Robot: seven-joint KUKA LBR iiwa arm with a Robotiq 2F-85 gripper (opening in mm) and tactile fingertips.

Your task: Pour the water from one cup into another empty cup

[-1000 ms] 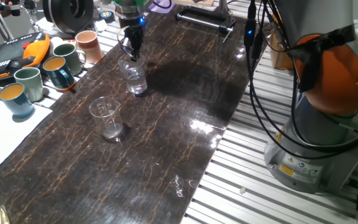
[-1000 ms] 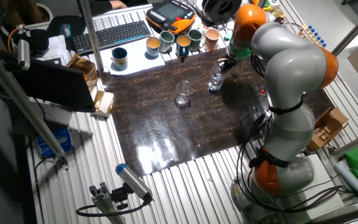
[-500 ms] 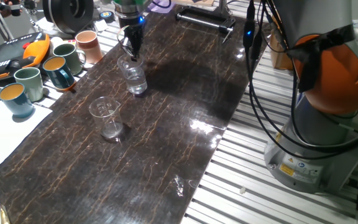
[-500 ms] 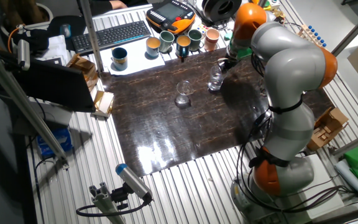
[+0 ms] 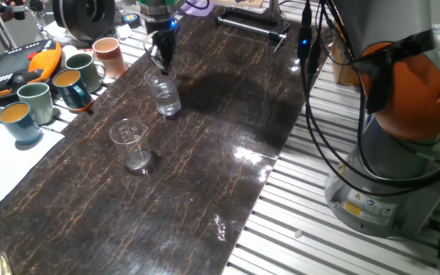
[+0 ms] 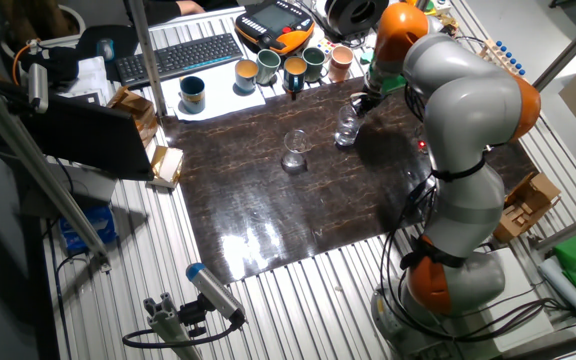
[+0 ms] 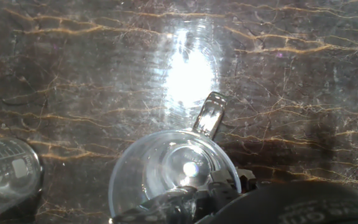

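The empty flared cup [image 5: 133, 145] will fill only in its lower part when I pour, because the water is low in the tumbler [image 5: 168, 105].
The thick-based clear tumbler [image 5: 164, 93] stands upright on the dark marble-patterned table [image 5: 228, 114], with a little water in its base. It also shows in the other fixed view [image 6: 347, 127]. My gripper [image 5: 161, 59] points down right at its rim. In the hand view the gripper [image 7: 191, 158] is nearly closed: one finger [image 7: 209, 117] is just outside the tumbler's rim [image 7: 129, 163], the other is low in the frame over its mouth. The empty flared cup [image 5: 131, 143] stands apart, nearer the front left, and shows in the other views [image 6: 295, 151] [image 7: 5, 173].
Several coloured ceramic mugs [image 5: 82, 70] stand in a row along the table's left edge, close to the tumbler. An orange pendant [image 5: 17, 65] and a keyboard [image 6: 183, 55] lie beyond them. The robot base [image 5: 403, 114] and cables [image 5: 315, 92] are to the right.
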